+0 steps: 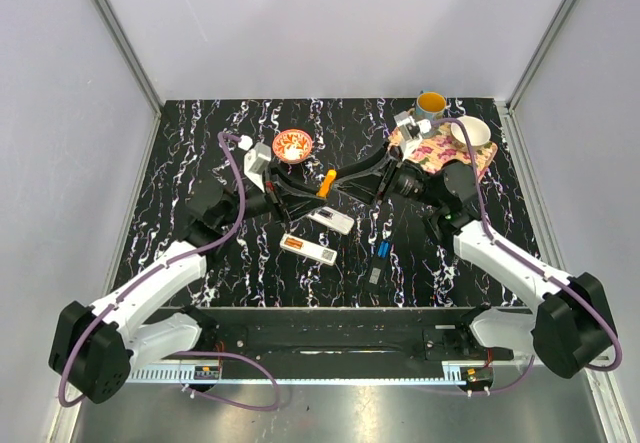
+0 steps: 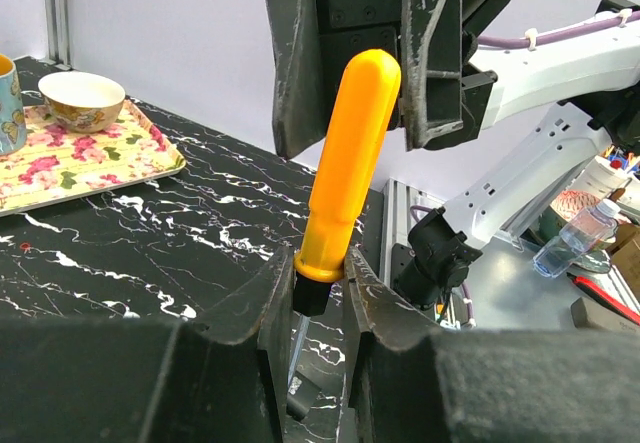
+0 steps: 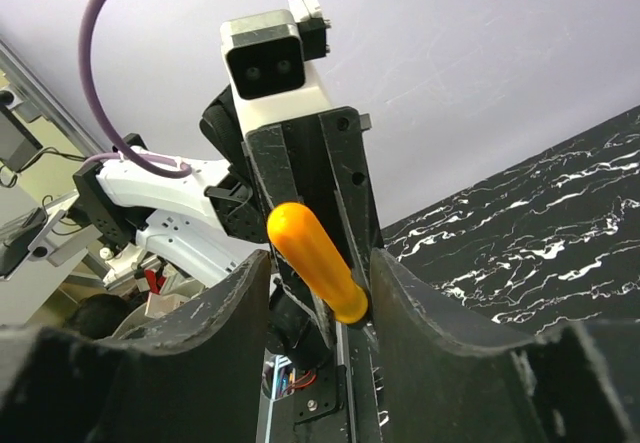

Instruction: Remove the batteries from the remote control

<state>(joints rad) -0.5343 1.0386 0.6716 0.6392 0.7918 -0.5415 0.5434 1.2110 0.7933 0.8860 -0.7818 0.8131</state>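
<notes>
Next, my right gripper should take over the screwdriver by its orange handle (image 2: 353, 158), because my left gripper has it at the black collar (image 2: 312, 295) and leaves the handle free.
An orange-handled screwdriver (image 1: 326, 183) hangs in the air between both arms, above the table. My left gripper (image 2: 318, 293) is shut on its black collar at the foot of the handle (image 2: 345, 163), blade pointing down. My right gripper (image 3: 320, 283) straddles the handle's upper part (image 3: 315, 258); the handle lies against one finger and a gap shows on the other side, so the jaws are open. Two white remotes (image 1: 330, 221) (image 1: 308, 249) lie on the table below. The nearer remote shows orange batteries (image 1: 293, 245) at its left end.
A red bowl (image 1: 292, 144) stands at the back. A flowered tray (image 1: 478, 168) with a mug (image 1: 431, 105) and a white bowl (image 1: 470, 131) is at the back right. A small blue item (image 1: 382, 250) and a grey piece (image 1: 375, 275) lie right of the remotes.
</notes>
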